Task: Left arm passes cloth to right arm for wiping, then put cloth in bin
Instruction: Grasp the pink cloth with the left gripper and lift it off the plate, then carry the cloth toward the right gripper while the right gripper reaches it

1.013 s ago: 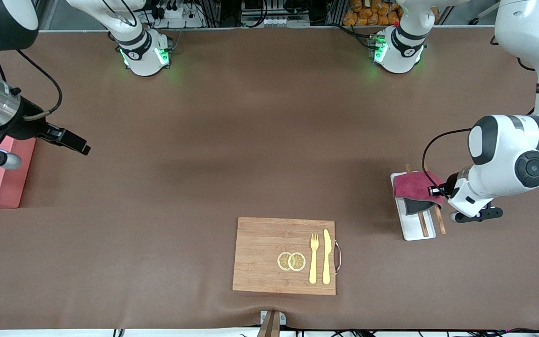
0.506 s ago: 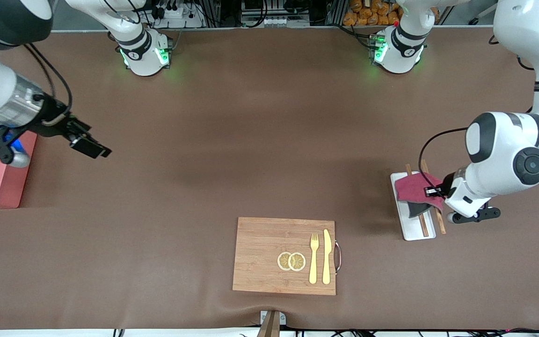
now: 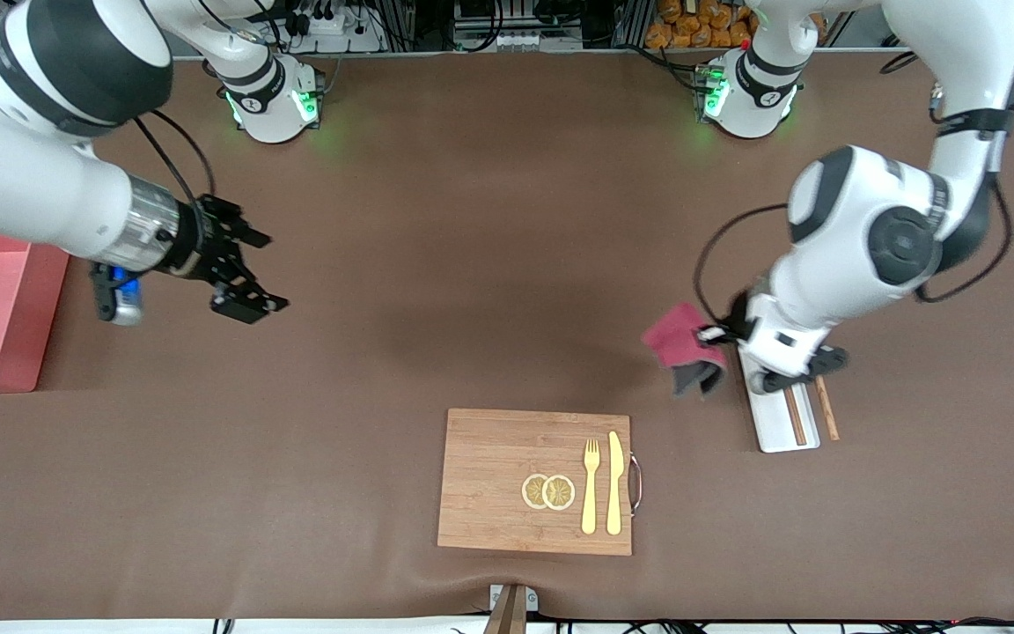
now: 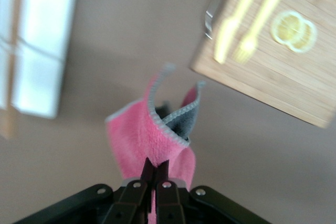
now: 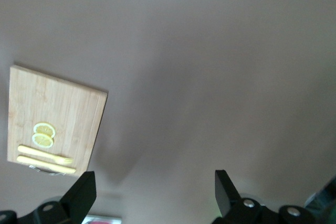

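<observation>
The crimson cloth (image 3: 682,334) is hanging folded and its dark grey reverse (image 3: 696,375) shows, so I expect it to stay bunched up when I carry it to the pink bin.
The crimson cloth (image 3: 679,345) with its dark grey reverse hangs in the air over bare table, beside the white tray. My left gripper (image 3: 715,335) is shut on the cloth's upper edge. In the left wrist view the cloth (image 4: 142,132) droops from the pinched fingertips of the left gripper (image 4: 156,167). My right gripper (image 3: 250,273) is open and holds nothing; it is up over the table near the pink bin (image 3: 45,326), at the right arm's end. The right wrist view shows the right gripper (image 5: 153,182) with wide-spread fingers over bare table.
A narrow white tray (image 3: 775,431) with wooden rods (image 3: 826,409) lies under the left wrist. A wooden cutting board (image 3: 489,480) with lemon slices (image 3: 548,491), a yellow fork (image 3: 591,484) and a knife (image 3: 614,482) sits near the front camera.
The left arm has lifted the cloth off the white tray and carried it toward the table's middle. The right arm has swung from over the bin toward the middle, still open.
</observation>
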`<state>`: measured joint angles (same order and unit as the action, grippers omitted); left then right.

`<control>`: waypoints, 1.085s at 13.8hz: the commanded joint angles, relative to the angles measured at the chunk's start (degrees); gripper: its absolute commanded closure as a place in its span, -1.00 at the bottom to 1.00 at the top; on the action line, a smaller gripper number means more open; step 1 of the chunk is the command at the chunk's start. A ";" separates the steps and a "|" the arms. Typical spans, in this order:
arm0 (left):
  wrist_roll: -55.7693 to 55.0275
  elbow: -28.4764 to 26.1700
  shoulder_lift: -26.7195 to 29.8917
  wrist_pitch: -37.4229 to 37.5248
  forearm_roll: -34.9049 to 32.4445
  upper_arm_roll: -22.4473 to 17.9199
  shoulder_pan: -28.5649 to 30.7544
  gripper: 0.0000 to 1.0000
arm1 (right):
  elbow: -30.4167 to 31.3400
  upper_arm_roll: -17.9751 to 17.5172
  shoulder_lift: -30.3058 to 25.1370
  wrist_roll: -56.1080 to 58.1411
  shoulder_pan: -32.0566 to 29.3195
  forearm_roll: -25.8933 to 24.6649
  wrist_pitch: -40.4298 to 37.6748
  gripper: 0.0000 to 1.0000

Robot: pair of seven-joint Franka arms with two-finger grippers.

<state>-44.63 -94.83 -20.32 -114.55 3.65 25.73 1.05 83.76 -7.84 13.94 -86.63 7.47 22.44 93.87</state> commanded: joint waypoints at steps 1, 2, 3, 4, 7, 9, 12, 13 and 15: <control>-14.47 5.95 -4.02 0.82 1.01 2.56 -4.97 1.00 | -6.06 0.63 5.92 -6.61 -0.61 8.04 -0.97 -1.00; -19.74 8.06 -5.33 0.21 1.10 2.57 -7.79 1.00 | -6.06 0.63 6.36 -6.80 -0.87 9.54 -0.97 -1.00; -24.76 11.39 -7.52 -0.14 1.01 2.57 -9.99 1.00 | -6.06 0.63 6.89 -6.80 -0.87 10.17 -0.79 -1.00; -29.24 14.73 -9.46 -0.93 1.01 2.48 -12.45 1.00 | -6.06 0.63 7.59 -6.80 -0.79 11.13 -0.10 -1.00; -40.33 18.28 -11.94 -9.08 1.10 2.56 -17.12 1.00 | -5.28 0.63 9.44 -6.97 1.66 12.19 5.16 -1.00; -46.14 18.54 -11.94 -16.11 1.10 2.65 -19.49 1.00 | -5.18 0.63 11.45 -6.80 2.90 11.67 6.58 -1.00; -53.17 19.94 -11.50 -21.14 3.20 2.83 -21.96 1.00 | -5.01 0.63 12.69 -6.62 4.74 11.32 7.20 -1.00; -54.67 20.03 -11.24 -21.68 3.21 3.00 -22.05 1.00 | -4.57 0.63 12.95 -6.62 5.45 11.31 7.55 -1.00; -55.13 20.04 -10.88 -21.68 3.21 3.09 -22.05 1.00 | -4.31 0.63 13.05 -6.71 6.33 11.49 8.26 -1.00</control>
<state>-98.81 -75.39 -31.52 -135.82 5.58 28.83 -21.04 79.99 -7.35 26.74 -92.05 12.72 33.53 101.56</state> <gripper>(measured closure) 0.965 0.000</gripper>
